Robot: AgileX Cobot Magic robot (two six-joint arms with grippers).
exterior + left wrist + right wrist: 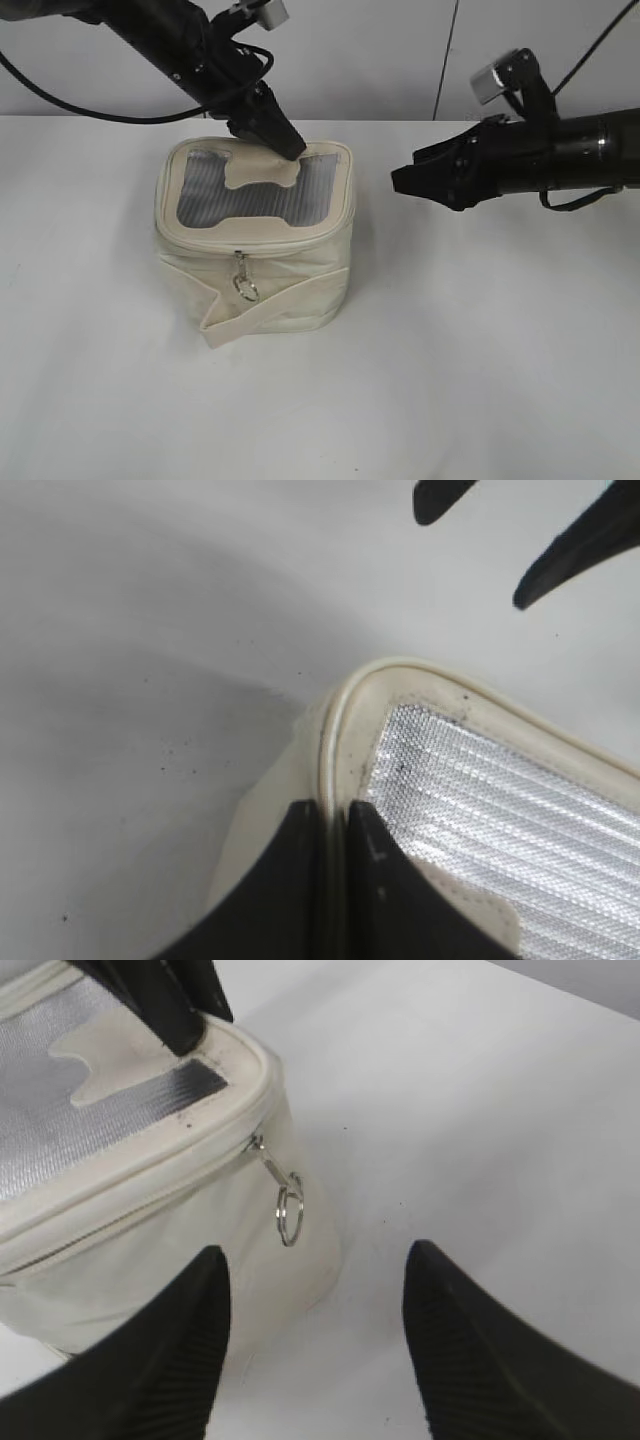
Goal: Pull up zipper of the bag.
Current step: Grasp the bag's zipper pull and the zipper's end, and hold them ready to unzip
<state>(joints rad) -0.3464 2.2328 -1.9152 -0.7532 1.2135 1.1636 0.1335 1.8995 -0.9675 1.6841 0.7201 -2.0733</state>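
My gripper will pull, and the far ring pull (290, 1210) will slide around the bag's rim to meet the ring pull that hangs on the bag's front (244, 280).
The cream-white bag (270, 275) stands on the white table, with its grey mesh top panel and cream H-shaped patch facing up. The zipper (250, 246) runs under the top rim, and a silver ring pull (246, 287) hangs on the front. My left gripper (290, 150) is shut on the piped rim at the bag's far edge; in the left wrist view its jaws (335, 815) pinch the rim (345, 705). My right gripper (398, 180) is open and empty, apart from the bag's right side. In the right wrist view a ring pull (290, 1210) hangs ahead of its open jaws (315, 1260).
The white table (500, 350) surrounds the bag. A wide cream strap (275, 310) crosses the bag's lower front. A pale wall rises behind the table. Black cables trail from both arms.
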